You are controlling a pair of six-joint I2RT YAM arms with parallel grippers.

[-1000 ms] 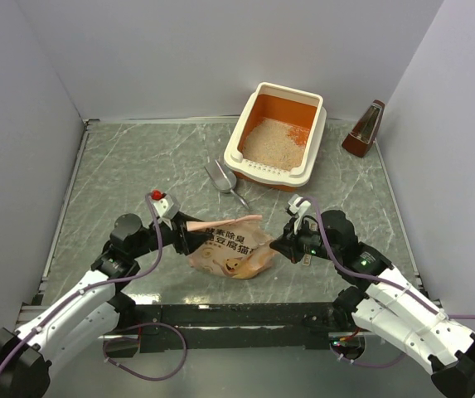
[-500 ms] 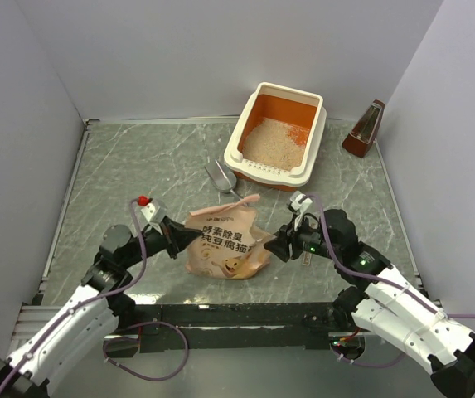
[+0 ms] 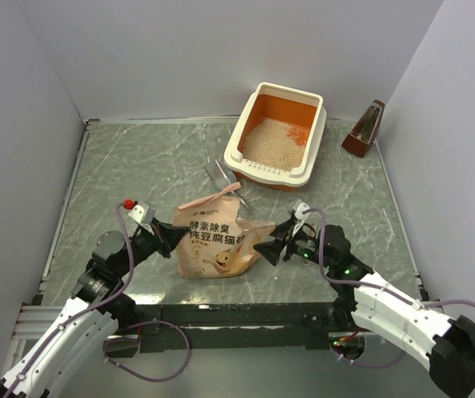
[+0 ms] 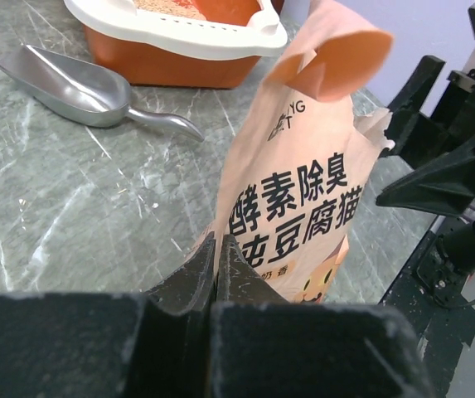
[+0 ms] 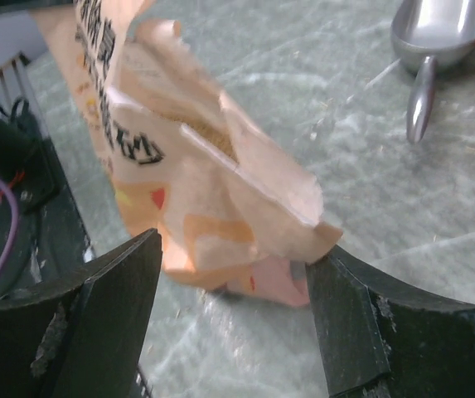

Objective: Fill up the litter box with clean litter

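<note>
The tip of the bag's loose flap (image 5: 324, 238) rests against one gripper finger. Next, my right gripper moves until the flap (image 5: 266, 203) is between both fingers before it closes.
The litter box (image 3: 235, 151), cream rim and orange inside, stands at the back right with clean litter (image 3: 264, 141) spread over its floor. Its near wall (image 4: 179, 37) also shows in the left wrist view. A peach-pink bag (image 3: 215, 237) with cat print stands upright between the arms. My left gripper (image 3: 173, 240) is shut on the bag's lower left edge (image 4: 220, 236). My right gripper (image 3: 267, 249) is open, and the bag's crumpled lower right corner (image 5: 270, 249) lies between its fingers (image 5: 121, 290), against the right one.
A grey metal scoop (image 4: 71, 79) lies on the marble table between bag and litter box, half hidden behind the bag top in the overhead view. A brown wedge-shaped object (image 3: 364, 128) stands at the back right by the wall. White walls close in three sides.
The bag rose from slumped to more upright and shifted left. My left gripper shut on its edge and drew back left. My right gripper opened and let the bag's corner go.
</note>
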